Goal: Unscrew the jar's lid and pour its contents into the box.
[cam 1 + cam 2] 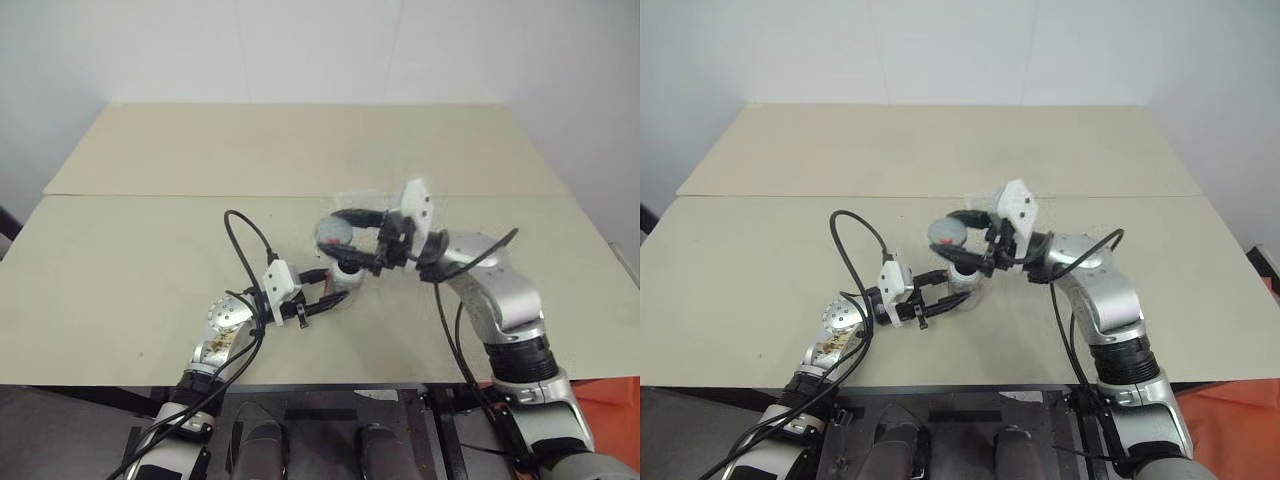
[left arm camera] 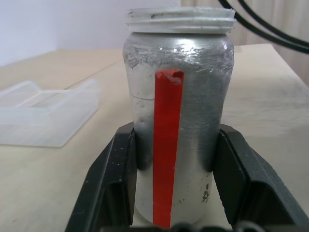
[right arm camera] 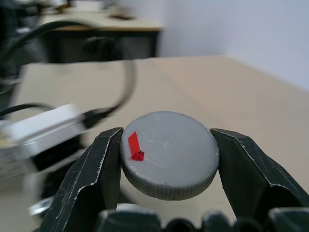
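Observation:
The grey lid hangs free above the opening of the jar, so my right gripper should keep taking it away until the lid meets the empty tabletop.
The silvery jar with its red label band stands upright on the table, and my left gripper is shut on its body. Its threaded mouth is bare. The round grey lid, marked with a small red patch, is off the jar and hangs just above it, clamped between the fingers of my right gripper. The clear plastic box lies on the table right behind the jar, partly hidden by my right hand. The jar's contents are hidden.
Both arms meet over the middle of the beige table. A seam runs across the table behind them. The table's front edge lies close below my hands. Black cables loop from both wrists.

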Motion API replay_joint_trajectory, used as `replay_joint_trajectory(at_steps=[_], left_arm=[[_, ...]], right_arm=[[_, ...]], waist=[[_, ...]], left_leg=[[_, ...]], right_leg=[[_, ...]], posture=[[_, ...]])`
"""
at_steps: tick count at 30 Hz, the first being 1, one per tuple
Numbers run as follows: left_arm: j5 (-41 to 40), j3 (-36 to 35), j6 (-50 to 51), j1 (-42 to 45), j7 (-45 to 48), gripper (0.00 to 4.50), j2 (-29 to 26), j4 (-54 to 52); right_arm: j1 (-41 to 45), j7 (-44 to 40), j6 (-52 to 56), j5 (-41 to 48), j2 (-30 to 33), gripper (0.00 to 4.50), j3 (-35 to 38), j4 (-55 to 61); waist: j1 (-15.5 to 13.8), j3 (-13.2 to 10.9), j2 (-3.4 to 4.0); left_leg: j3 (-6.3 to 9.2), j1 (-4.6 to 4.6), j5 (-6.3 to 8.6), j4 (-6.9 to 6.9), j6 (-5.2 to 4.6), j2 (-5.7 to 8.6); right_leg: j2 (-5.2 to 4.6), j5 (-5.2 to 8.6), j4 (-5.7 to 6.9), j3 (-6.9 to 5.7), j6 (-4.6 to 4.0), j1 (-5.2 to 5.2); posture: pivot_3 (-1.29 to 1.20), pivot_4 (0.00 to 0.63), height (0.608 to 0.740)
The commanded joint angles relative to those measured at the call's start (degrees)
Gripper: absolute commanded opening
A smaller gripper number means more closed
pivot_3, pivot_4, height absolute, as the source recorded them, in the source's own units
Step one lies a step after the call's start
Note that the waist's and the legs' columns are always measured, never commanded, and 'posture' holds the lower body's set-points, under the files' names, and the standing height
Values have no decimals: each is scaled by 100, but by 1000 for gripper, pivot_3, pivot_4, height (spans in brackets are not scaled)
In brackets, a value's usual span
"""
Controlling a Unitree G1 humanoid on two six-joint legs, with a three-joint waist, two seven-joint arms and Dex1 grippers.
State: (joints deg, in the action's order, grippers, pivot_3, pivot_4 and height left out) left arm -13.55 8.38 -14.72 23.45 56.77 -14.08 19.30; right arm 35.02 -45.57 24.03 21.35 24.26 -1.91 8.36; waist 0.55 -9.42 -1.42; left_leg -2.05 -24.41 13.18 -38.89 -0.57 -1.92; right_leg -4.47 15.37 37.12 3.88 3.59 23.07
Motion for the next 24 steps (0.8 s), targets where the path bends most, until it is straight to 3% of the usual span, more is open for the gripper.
replay_joint_trajectory(at_steps=[1,4,11,19,24], left_arm=[[-144,-173,41,-41,-166,1893,5,-370],[-198,-288,145,-30,-315,1893,19,-483],[-141,-560,169,345,-797,1893,139,-177],[145,-631,42,841,-1237,1893,151,451],[372,-605,-125,1212,-1355,1893,148,990]], right_arm=[[-86,869,305,-302,176,2796,486,292],[-489,1303,681,-417,335,2796,672,479],[-1653,1582,1502,-1083,766,2796,15,523],[-1875,1628,2353,-1078,742,2796,-286,711],[-1942,1566,2631,-1023,847,4366,-257,948]], waist=[[-1,0,0],[-14,0,0],[10,0,0],[25,3,0],[15,3,-1]], left_leg=[[0,-1,0,0,0,0],[0,-1,0,2,0,-1],[-4,-1,0,1,0,0],[0,4,0,0,0,0],[-3,3,0,0,-1,1]], right_leg=[[0,0,0,0,0,1],[0,0,0,0,0,1],[1,0,-1,1,0,0],[4,0,-3,5,0,-5],[4,0,-6,4,1,-5]], posture=[[0,150,740],[0,150,740],[0,150,740],[0,150,740],[0,150,740]])
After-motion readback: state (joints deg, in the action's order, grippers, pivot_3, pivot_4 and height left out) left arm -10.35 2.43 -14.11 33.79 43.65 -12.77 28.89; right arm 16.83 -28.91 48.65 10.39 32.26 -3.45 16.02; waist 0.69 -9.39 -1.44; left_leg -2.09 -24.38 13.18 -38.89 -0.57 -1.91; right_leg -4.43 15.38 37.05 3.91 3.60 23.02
